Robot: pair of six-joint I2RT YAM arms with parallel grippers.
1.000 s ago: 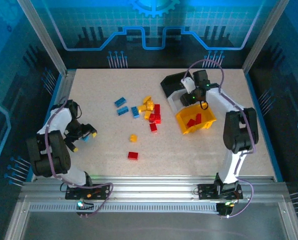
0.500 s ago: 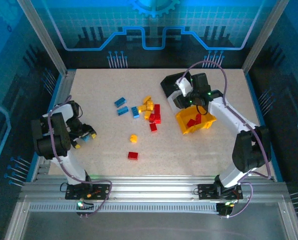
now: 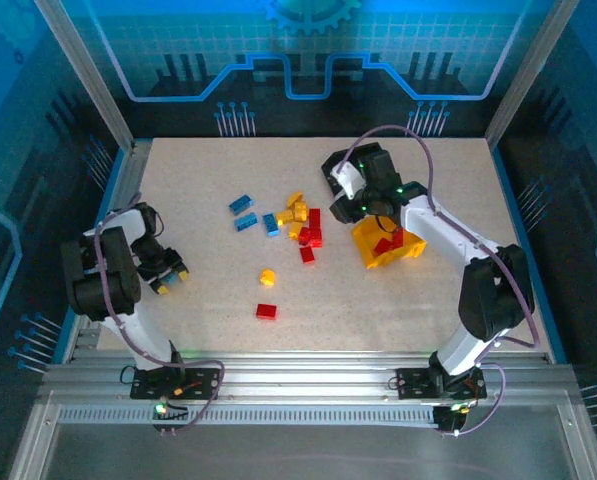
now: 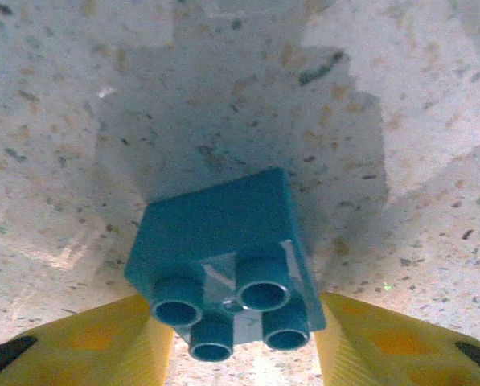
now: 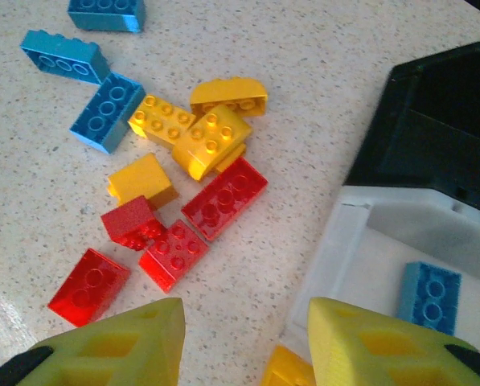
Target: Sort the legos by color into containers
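Note:
The blue lego (image 4: pixel 222 249) is crooked between my left gripper's fingers, so next I open them and grip its sides (image 4: pixel 298 233) squarely before I carry it to the white bin.
My left gripper (image 3: pixel 168 274) sits low at the table's left side, shut on a blue lego (image 4: pixel 223 257) whose studs face the wrist camera between the yellow fingers (image 4: pixel 87 342). My right gripper (image 5: pixel 244 342) is open and hangs over bare table between the lego pile and the bins. The pile holds red legos (image 5: pixel 223 197), yellow legos (image 5: pixel 211 137) and blue legos (image 5: pixel 107 112). The translucent white bin (image 5: pixel 360 241) holds one blue lego (image 5: pixel 428 293). The black bin (image 5: pixel 441 121) lies behind it. The yellow bin (image 3: pixel 386 250) holds red legos.
A single yellow lego (image 3: pixel 267 276) and a single red lego (image 3: pixel 266 311) lie apart from the pile, nearer the front. The right arm crosses above the white bin and hides most of it in the top view. Metal frame posts stand at the back corners.
My right arm has swung left from above the bins toward the pile, gripper still open. The left gripper has come down and closed on the blue lego.

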